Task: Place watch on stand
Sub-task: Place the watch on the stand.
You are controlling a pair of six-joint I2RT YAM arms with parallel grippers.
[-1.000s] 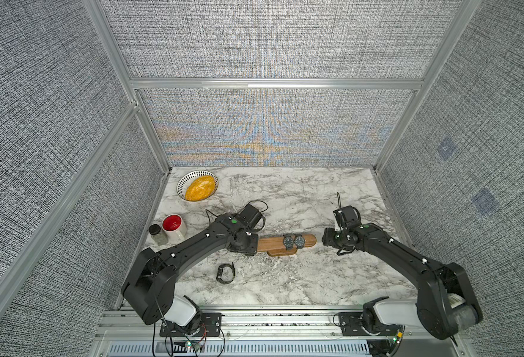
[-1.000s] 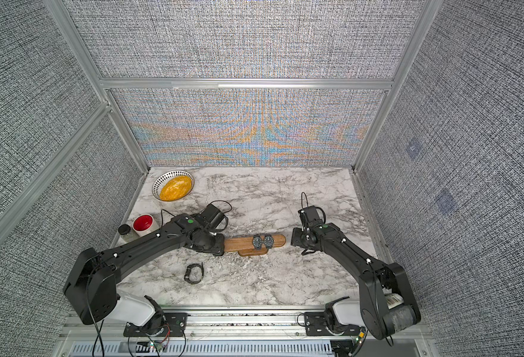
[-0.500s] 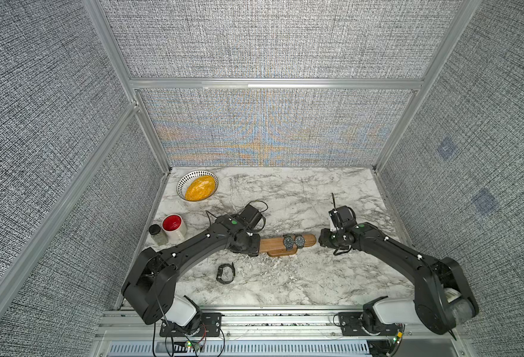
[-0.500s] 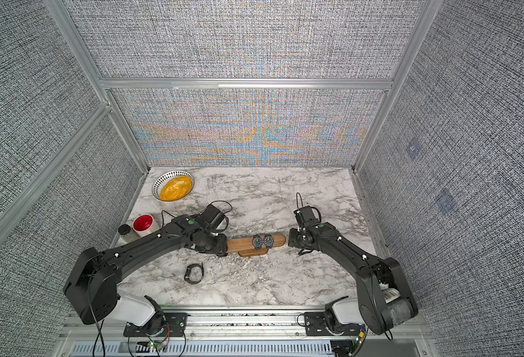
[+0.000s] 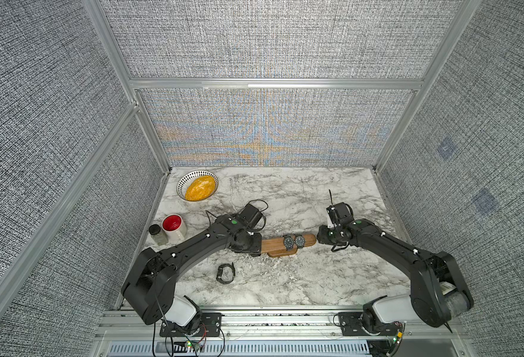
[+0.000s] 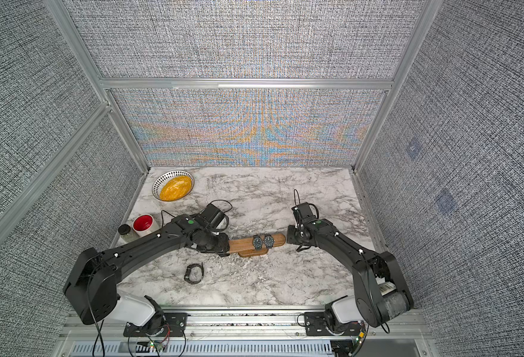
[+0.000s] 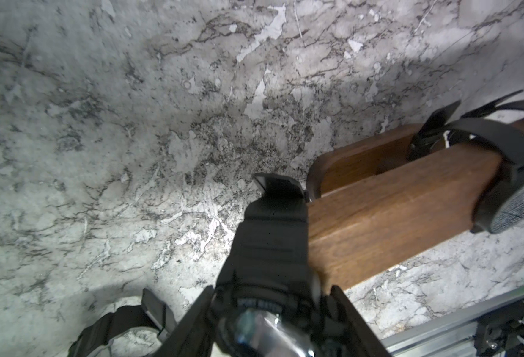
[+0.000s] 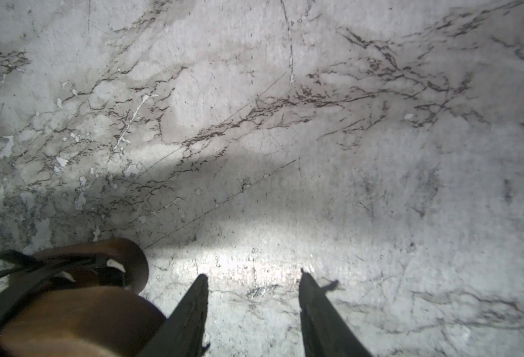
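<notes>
The black watch is only at the stand's tip (image 7: 318, 238), so next my right gripper steadies the stand's loose end (image 5: 312, 239) first. My left gripper should then slide the watch farther on.
The brown wooden stand (image 5: 273, 244) lies mid-table, also visible in a top view (image 6: 242, 244), with two dark watches (image 5: 294, 241) strapped round its right half. My left gripper (image 7: 271, 296) is shut on a black watch (image 7: 270, 247), whose strap reaches forward beside the bar's left end (image 7: 393, 210). From above, that gripper (image 5: 256, 244) sits against the stand's left tip. My right gripper (image 8: 253, 275) is open over bare marble with nothing between its fingers. It hangs just off the stand's right end (image 8: 78, 321), and it shows in a top view (image 5: 319, 238).
A fourth black watch (image 5: 226, 273) lies loose on the marble in front of the left arm. A patterned bowl of yellow grains (image 5: 197, 186) stands at the back left. A red-lined cup (image 5: 174, 227) and a small jar (image 5: 157, 234) stand by the left wall.
My right gripper has moved left, closer to the stand's right end, and its jaws have narrowed somewhat. The left arm has edged right with its watch, along the stand's left end.
</notes>
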